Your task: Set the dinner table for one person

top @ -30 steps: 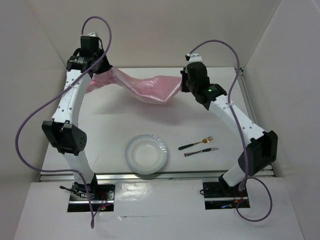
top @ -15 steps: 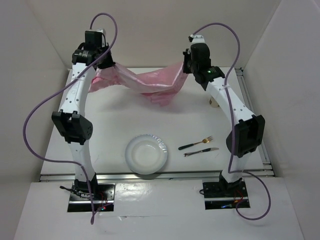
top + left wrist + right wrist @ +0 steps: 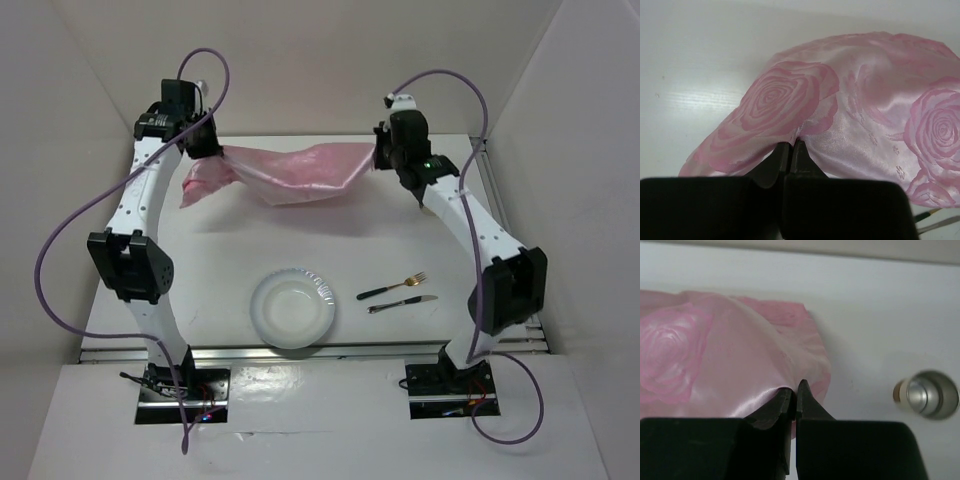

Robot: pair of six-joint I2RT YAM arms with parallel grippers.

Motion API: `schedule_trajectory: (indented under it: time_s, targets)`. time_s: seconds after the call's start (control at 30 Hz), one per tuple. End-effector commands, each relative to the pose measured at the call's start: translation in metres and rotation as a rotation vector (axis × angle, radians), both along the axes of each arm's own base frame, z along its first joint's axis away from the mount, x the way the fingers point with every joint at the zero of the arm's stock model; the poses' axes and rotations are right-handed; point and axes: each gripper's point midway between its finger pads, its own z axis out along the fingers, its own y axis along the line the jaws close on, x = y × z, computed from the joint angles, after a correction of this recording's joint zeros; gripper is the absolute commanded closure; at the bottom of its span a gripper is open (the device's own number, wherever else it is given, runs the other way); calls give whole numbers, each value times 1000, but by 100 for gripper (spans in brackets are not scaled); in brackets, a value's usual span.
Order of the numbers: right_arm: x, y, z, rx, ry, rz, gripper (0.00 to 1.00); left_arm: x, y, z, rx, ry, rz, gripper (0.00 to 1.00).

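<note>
My left gripper pinches short of the cloth's end, a flap folded (image 3: 205, 182) past its fingers; I should lay it down, then take its corner.
A pink rose-patterned cloth (image 3: 290, 172) hangs stretched between my two grippers above the far part of the white dinner table (image 3: 220, 250). My left gripper (image 3: 213, 150) is shut on the cloth's left end; the left wrist view shows the fingers pinching the cloth (image 3: 840, 115) at the left gripper (image 3: 791, 142). My right gripper (image 3: 379, 157) is shut on the cloth's right end, and the right wrist view shows the right gripper (image 3: 794, 387) pinching the cloth (image 3: 715, 360). A white plate (image 3: 292, 307), a gold fork (image 3: 392, 286) and a knife (image 3: 401, 303) lie near the front.
A small metal cup (image 3: 925, 394) stands on the table to the right of the cloth, hidden by the right arm in the top view. White walls enclose the table at the back and sides. Metal rails (image 3: 500, 210) run along the table edges.
Both grippers have shifted while holding the cloth. The cloth, earlier sagging and bunched between them, now hangs more spread and taut. The left arm has swung back toward the left.
</note>
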Motion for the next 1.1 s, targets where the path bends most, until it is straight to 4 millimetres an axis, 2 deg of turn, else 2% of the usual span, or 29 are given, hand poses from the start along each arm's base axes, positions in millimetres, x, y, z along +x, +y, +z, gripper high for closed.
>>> schedule_trajectory:
  time_s: [0.0,0.07,0.1,0.13,0.17,0.2,0.23,0.27,0.3,0.33,0.37,0.4,0.43,0.5,0.53,0.57,0.63,0.67,0.7,0.73,0.77,0.83,0.87,0.9,0.93,0.97,1.0,1.03,1.07]
  targets:
    - [-38,-6,29,82,-81,10,100,-21,1,12,25,-22,-38,100]
    - [-59,0,22,88,-87,62,100,-11,0,0,26,1,-38,100]
    - [-67,-1,-7,73,-34,70,94,-5,-5,-6,8,10,-57,100]
    - [-70,0,-19,69,-9,79,90,6,-9,-10,-7,5,-74,100]
    - [-70,4,-22,66,-17,109,86,31,-15,-22,-25,5,-93,100]
    - [-71,11,-31,55,-3,137,81,45,-22,-27,-50,4,-119,100]
    - [-68,14,-33,57,3,146,63,60,-23,-35,-62,11,-109,72]
    - [-69,18,-52,34,75,174,50,62,-24,-51,-62,70,-107,56]
    - [-70,22,-54,28,96,182,41,79,-27,-57,-83,61,-102,43]
    - [-72,29,-44,29,89,199,33,76,-22,-59,-91,82,-84,31]
    - [-76,27,-55,16,131,198,25,79,-21,-58,-91,63,-72,16]
    - [-79,29,-49,36,121,184,24,66,-21,-92,-103,154,-54,6]
    - [-85,27,-58,42,143,177,24,55,-16,-53,-87,67,-42,0]
    - [-94,28,-60,77,164,178,24,48,-9,-37,-64,-2,-4,0]
    - [-99,29,-63,104,184,171,24,37,-5,-41,-55,21,18,0]
    - [-101,29,-64,115,198,162,26,29,4,-21,-26,-12,51,0]
    - [-107,31,-75,153,268,134,38,16,11,-13,3,1,82,3]
    - [-111,32,-77,171,288,129,41,5,16,-18,16,36,105,9]
    - [-115,31,-81,184,317,112,47,-5,16,-4,13,13,105,18]
    - [-118,31,-87,198,337,98,53,-20,19,-25,28,74,113,27]
    - [-124,30,-92,230,359,73,59,-27,23,-29,35,78,139,50]
    - [-137,30,-95,281,394,78,63,-42,25,-26,24,46,165,63]
    - [-141,21,-107,322,434,33,63,-50,25,-54,22,87,171,62]
    - [-144,19,-111,353,452,25,63,-55,21,-65,0,111,170,56]
    - [-149,23,-113,401,473,46,61,-60,23,-76,-20,142,181,45]
    - [-155,16,-125,454,516,2,56,-65,18,-103,-46,215,180,38]
    - [-159,16,-131,487,543,1,42,-65,21,-116,-55,249,203,27]
    - [-163,21,-130,558,564,3,36,-64,18,-136,-73,302,211,21]
    - [-169,18,-139,586,590,-13,29,-66,16,-149,-82,337,214,19]
